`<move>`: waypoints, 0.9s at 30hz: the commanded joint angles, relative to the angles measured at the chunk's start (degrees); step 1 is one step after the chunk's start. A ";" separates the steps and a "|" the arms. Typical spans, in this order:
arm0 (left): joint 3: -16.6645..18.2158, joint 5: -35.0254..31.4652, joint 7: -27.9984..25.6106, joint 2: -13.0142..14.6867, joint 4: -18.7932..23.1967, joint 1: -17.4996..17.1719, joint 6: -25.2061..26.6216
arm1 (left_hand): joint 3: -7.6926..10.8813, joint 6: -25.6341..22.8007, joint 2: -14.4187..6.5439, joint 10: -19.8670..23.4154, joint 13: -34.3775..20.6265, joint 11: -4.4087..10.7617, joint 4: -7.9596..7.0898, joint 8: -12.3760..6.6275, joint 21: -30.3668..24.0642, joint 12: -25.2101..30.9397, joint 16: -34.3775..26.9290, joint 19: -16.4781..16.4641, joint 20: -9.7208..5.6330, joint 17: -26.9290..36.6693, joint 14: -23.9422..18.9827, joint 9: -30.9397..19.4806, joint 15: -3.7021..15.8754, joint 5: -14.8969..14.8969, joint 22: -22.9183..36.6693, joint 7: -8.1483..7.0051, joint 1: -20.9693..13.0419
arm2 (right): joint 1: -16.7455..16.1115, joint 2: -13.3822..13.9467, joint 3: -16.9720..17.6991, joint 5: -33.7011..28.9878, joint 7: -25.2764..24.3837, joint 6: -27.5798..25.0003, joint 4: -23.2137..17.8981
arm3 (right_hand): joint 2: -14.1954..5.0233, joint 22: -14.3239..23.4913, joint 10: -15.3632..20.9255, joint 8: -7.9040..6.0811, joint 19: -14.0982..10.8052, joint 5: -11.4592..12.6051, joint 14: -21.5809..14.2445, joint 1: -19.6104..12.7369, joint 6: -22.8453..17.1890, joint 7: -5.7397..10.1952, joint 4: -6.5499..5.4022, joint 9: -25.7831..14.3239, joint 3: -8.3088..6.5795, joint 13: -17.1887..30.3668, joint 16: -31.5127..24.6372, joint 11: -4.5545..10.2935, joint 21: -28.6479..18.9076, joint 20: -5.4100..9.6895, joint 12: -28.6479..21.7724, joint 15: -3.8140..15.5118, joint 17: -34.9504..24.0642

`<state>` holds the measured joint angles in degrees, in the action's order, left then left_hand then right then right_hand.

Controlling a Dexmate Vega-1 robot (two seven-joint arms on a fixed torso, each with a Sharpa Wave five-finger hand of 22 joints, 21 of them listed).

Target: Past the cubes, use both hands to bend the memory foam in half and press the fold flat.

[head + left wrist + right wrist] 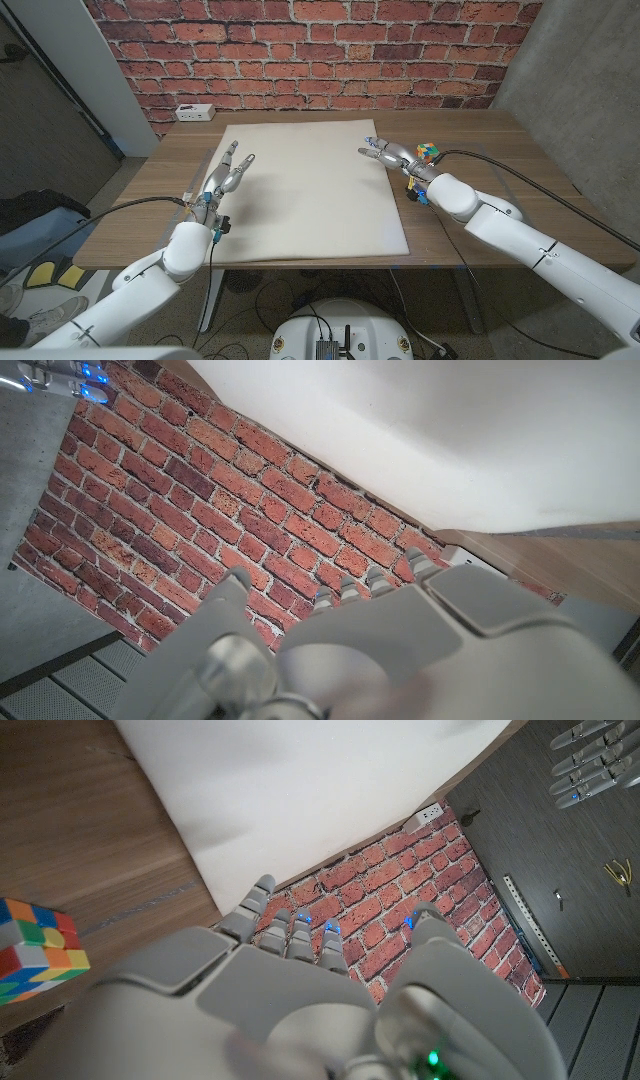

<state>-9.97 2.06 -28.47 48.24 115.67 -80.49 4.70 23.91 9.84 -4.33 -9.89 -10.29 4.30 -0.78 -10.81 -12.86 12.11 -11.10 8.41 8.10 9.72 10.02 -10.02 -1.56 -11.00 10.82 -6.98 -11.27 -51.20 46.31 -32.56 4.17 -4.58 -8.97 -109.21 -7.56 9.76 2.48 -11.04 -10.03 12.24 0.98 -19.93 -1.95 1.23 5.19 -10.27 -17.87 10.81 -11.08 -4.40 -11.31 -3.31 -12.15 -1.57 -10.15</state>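
The surface (310, 185) of the foam is free of creases, so the foam's near edge (330, 257) should curl over in a rounded bend when the robot lifts it, while the far half stays down.
A large cream memory foam sheet (305, 185) lies spread flat across the middle of the wooden table (480, 150). My left hand (227, 175) is at the foam's left edge, fingers apart and stretched over the foam, holding nothing. My right hand (390, 154) is at the foam's right edge near the far corner, fingers apart and pointing inward, holding nothing. A multicoloured cube (427, 154) stands just right of that hand; it also shows on the wood beside the foam (300, 810) as the cube (35, 950). The foam (480, 430) fills much of the left wrist view above my hand (400, 640).
A white power strip (194, 112) lies at the table's far left corner against the brick wall (320, 50). Cables run from both forearms. Bare wood shows right of the foam and along the table's front edge.
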 commanded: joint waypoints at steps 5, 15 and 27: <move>2.63 -4.00 0.95 2.79 5.56 -4.31 7.31 | -0.33 -1.46 1.22 2.72 -0.41 -1.79 1.43 -0.51 -0.75 1.94 -0.69 -3.28 -1.17 0.35 -3.03 -0.06 0.36 0.09 0.12 0.95 -0.46 | -1.74 1.85 -1.29 -4.32 0.30 -4.39 -5.43 | 0.12 0.07 1.11 -0.36 -0.37 -0.28 -0.81 -1.14 -0.81 -0.07 0.60 -0.31 -0.23 0.10 -0.61 -0.55 -0.13 -0.35 -0.38 -0.13 -0.14; 4.36 -6.26 2.33 4.54 8.81 -6.96 12.03 | -0.49 -2.53 1.60 3.45 -0.45 -1.32 1.97 -0.62 -0.80 1.89 -0.54 -3.90 -2.56 0.33 -3.90 -0.06 0.67 0.09 0.07 1.75 -0.72 | -3.31 2.68 -1.87 -6.24 0.30 -7.23 -9.01 | 0.19 0.07 1.46 -0.43 -0.74 -0.41 -1.00 -1.52 -1.26 -0.17 0.99 -0.32 -0.31 0.11 -0.51 -0.60 -0.18 0.39 -0.35 -0.22 -0.13; 6.29 -9.08 6.09 8.09 12.10 -9.77 16.38 | -0.84 -3.00 2.60 3.53 -0.48 -0.98 2.95 -0.49 -0.18 1.53 0.01 -2.96 -3.85 0.32 -3.60 -0.07 0.94 0.04 0.00 2.52 -1.25 | -5.43 3.80 -2.43 -8.72 -0.35 -11.03 -12.94 | 0.75 0.06 1.72 -0.46 -0.96 -0.58 -1.23 -1.92 -1.68 -0.19 1.55 -0.31 -0.22 0.12 -0.41 -0.53 -0.15 0.71 -0.26 -0.39 -0.12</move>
<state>-5.40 -4.65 -25.20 53.63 124.97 -87.76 17.49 22.97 6.65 -2.36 -6.39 -10.55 3.26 1.75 -11.24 -13.32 13.87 -11.09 5.25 4.89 9.72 6.22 -10.01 -1.02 -11.00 10.65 -4.40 -12.31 -54.85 49.13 -34.41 -2.29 -4.34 -16.76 -118.60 -6.83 9.75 3.91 -11.27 -10.67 11.81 0.20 -21.11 -3.19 1.03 6.25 -10.27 -18.04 10.80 -11.52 -4.82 -11.31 -2.66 -12.15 -1.74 -10.15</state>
